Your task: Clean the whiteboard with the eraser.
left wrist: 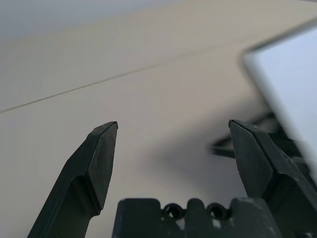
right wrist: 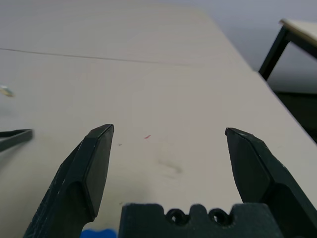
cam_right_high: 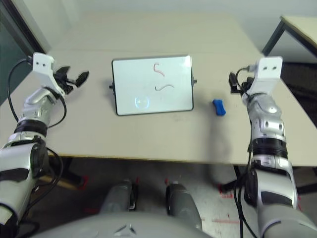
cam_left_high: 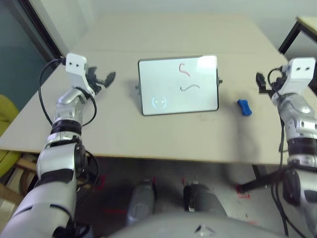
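My open right gripper should keep moving toward the eraser, which lies clear of the whiteboard's edge (cam_left_high: pixel 218 101), until its fingers can close across the eraser's narrow middle (cam_left_high: pixel 244 107).
The whiteboard (cam_left_high: pixel 163 74) stands propped up in the middle of the table, with one red and one black squiggle (cam_left_high: pixel 184 69) on its right half and a faint face mark (cam_left_high: pixel 159 102) in its near left corner. To the right of the board, the small blue eraser (cam_left_high: pixel 243 107) rests on the table. My left gripper (cam_left_high: pixel 106 78) hovers open just left of the board, whose edge (left wrist: pixel 292 74) shows past its fingers. My right gripper (cam_left_high: pixel 260 82) stands open beyond and to the right of the eraser. A sliver of the eraser (right wrist: pixel 96 233) shows below its fingers, which hold nothing.
The beige table (cam_left_high: pixel 148 134) has a seam line across its far half. A second table with black legs (cam_left_high: pixel 297 27) stands at the back right. A dark-framed wall (cam_left_high: pixel 44 29) and a yellow seat (cam_left_high: pixel 7 119) lie off the left edge.
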Action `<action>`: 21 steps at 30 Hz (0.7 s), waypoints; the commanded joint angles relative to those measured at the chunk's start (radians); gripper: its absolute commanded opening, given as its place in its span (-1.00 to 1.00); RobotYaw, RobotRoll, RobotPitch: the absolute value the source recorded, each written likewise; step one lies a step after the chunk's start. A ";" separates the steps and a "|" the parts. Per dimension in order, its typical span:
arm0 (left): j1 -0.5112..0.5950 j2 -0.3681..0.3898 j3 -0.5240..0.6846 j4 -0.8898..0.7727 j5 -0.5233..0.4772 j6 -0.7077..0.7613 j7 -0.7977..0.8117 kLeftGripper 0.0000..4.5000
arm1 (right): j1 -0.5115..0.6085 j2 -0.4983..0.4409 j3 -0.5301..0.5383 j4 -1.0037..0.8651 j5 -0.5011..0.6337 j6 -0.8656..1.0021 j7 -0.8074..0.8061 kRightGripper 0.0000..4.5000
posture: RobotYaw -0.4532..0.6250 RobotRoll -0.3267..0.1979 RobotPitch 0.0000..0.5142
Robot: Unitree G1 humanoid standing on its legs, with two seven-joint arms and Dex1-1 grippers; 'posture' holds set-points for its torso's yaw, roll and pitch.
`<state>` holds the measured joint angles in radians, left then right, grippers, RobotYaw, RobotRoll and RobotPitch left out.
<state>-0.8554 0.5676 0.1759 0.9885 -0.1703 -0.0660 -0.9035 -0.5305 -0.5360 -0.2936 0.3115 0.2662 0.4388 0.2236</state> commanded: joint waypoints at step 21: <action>0.089 0.045 -0.157 -0.327 -0.051 0.356 -0.477 1.00 | -0.006 -0.032 0.113 -0.203 0.041 0.660 0.078 0.99 | 0.01 0.25 -0.74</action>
<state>-0.7781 0.6011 0.0291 0.6818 -0.2137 0.2787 -1.3665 -0.5266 -0.5595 -0.1881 0.0882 0.3148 1.0820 0.2940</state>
